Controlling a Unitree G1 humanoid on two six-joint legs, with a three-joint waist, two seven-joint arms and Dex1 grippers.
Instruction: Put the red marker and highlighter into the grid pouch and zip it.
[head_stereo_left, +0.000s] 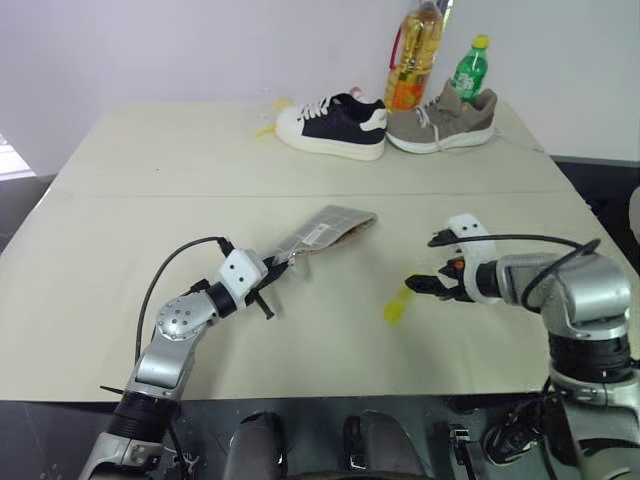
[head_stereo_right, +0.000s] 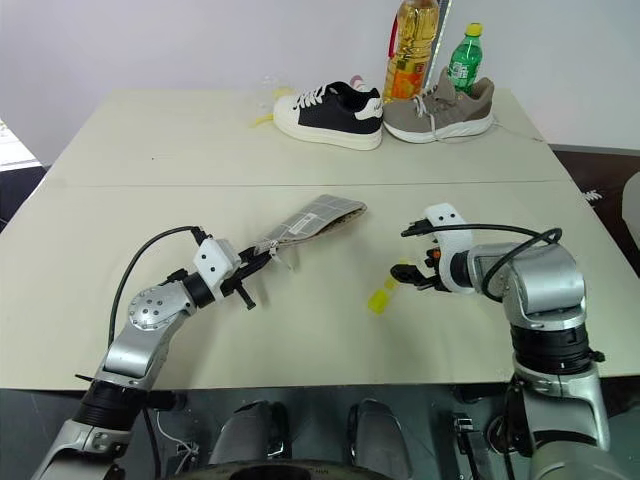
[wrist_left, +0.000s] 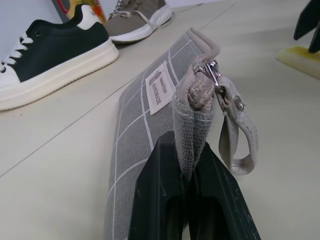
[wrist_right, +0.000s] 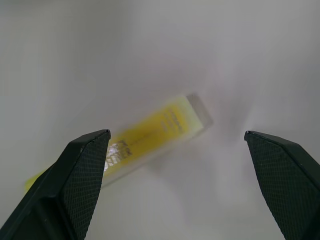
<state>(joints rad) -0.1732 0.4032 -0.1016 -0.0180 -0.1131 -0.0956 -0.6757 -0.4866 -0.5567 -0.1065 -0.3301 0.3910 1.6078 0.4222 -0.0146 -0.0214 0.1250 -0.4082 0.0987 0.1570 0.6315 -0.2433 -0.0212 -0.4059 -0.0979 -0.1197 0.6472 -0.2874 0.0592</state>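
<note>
The grid pouch's opening (head_stereo_left: 359, 227) should widen and take in the whole yellow highlighter when I push it in, because brownish lining (head_stereo_left: 346, 236) shows along the opening's parted edge.
The grid pouch (head_stereo_left: 325, 228) is grey with white lines and a small white label (wrist_left: 160, 88). It lies mid-table, its near end raised. My left gripper (head_stereo_left: 272, 262) is shut on that end's edge, and both black fingers (wrist_left: 155, 195) pinch the fabric. The zip slider (wrist_left: 212, 70) with its grey loop pull (wrist_left: 240, 145) hangs just past the grip. The yellow highlighter (head_stereo_left: 397, 305) lies flat on the table to the right of the pouch. My right gripper (head_stereo_left: 425, 283) is open and angled down just above it, one finger over the highlighter (wrist_right: 150, 132) and the other beyond its end, apart from it. The red marker is out of view.
At the table's far edge stand a black-and-white sneaker (head_stereo_left: 332, 126), a grey sneaker (head_stereo_left: 445, 120), an oil bottle (head_stereo_left: 415, 55) and a green bottle (head_stereo_left: 469, 70). A small yellow scrap (head_stereo_left: 265, 128) lies beside the black shoe. A seam (head_stereo_left: 300, 193) crosses the table.
</note>
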